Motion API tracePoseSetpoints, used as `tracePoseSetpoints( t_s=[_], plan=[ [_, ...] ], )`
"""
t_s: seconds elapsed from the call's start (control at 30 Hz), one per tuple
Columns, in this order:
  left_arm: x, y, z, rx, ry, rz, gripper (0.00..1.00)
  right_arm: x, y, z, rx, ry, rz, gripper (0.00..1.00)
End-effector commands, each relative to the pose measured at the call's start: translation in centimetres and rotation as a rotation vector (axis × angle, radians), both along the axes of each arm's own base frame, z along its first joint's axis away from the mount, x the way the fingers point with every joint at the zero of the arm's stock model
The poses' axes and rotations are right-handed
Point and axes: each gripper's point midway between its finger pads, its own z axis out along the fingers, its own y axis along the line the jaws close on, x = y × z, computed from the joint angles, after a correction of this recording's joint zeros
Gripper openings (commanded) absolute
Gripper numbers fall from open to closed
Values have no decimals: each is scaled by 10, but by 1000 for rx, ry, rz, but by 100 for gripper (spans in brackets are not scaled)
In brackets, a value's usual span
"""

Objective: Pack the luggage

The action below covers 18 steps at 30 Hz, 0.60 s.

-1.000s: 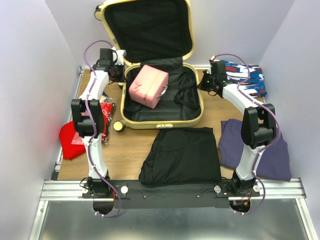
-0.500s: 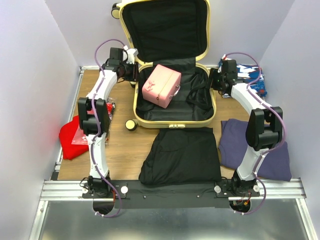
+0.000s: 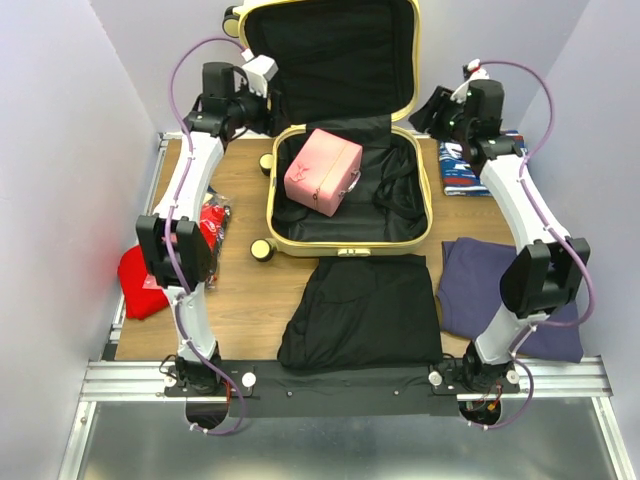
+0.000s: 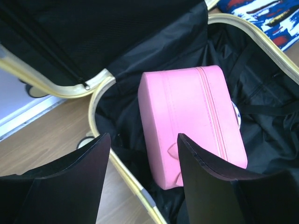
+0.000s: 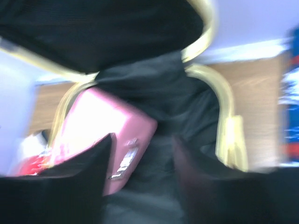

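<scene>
The pink pouch (image 3: 322, 172) sits crooked in the luggage. Next, my right gripper pushes on the pouch's handle side (image 3: 351, 183) and turns it straight against the luggage's left side.
The pale-yellow luggage (image 3: 345, 245) lies open at the back centre of the table, its lid standing against the wall and its black lining showing. A pink pouch (image 3: 322, 170) rests in its left half. My left gripper (image 3: 264, 104) hovers above the luggage's back left corner, open and empty; in the left wrist view the left gripper (image 4: 142, 137) looks down on the pouch (image 4: 196, 121) and the yellow rim (image 4: 100, 86). My right gripper (image 3: 433, 113) hangs open by the back right corner; the blurred right wrist view shows the right gripper (image 5: 143, 137) over the pouch (image 5: 100, 123) and lining.
A folded black garment (image 3: 362, 310) lies in front of the luggage, a purple one (image 3: 505, 295) at the front right, a blue patterned cloth (image 3: 468, 168) behind it. Red items (image 3: 150, 270) sit at the left edge. One of the luggage's wheels shows by its front left corner.
The luggage has shifted to the right. Both grippers have opened, let go of its sides and risen toward the back wall.
</scene>
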Motion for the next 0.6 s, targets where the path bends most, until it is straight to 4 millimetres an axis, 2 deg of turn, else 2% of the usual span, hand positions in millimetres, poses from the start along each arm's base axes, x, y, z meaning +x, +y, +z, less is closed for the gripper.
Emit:
tracePoseSetpoints(
  t_s=[0.0, 0.13, 0.23, 0.4, 0.57],
  plan=[
    [2, -23, -37, 21, 91, -36, 66, -15, 65, -68, 213, 259, 136, 45],
    [7, -26, -42, 45, 94, -11, 62, -21, 83, -106, 147, 323, 138, 28],
    [13, -23, -53, 83, 102, 39, 60, -25, 91, -133, 66, 356, 128, 22],
    [23, -14, -77, 135, 135, 119, 59, -31, 106, -166, -37, 393, 127, 16],
    [25, -18, -87, 132, 161, 116, 58, -34, 116, -194, -75, 437, 132, 15]
  ],
)
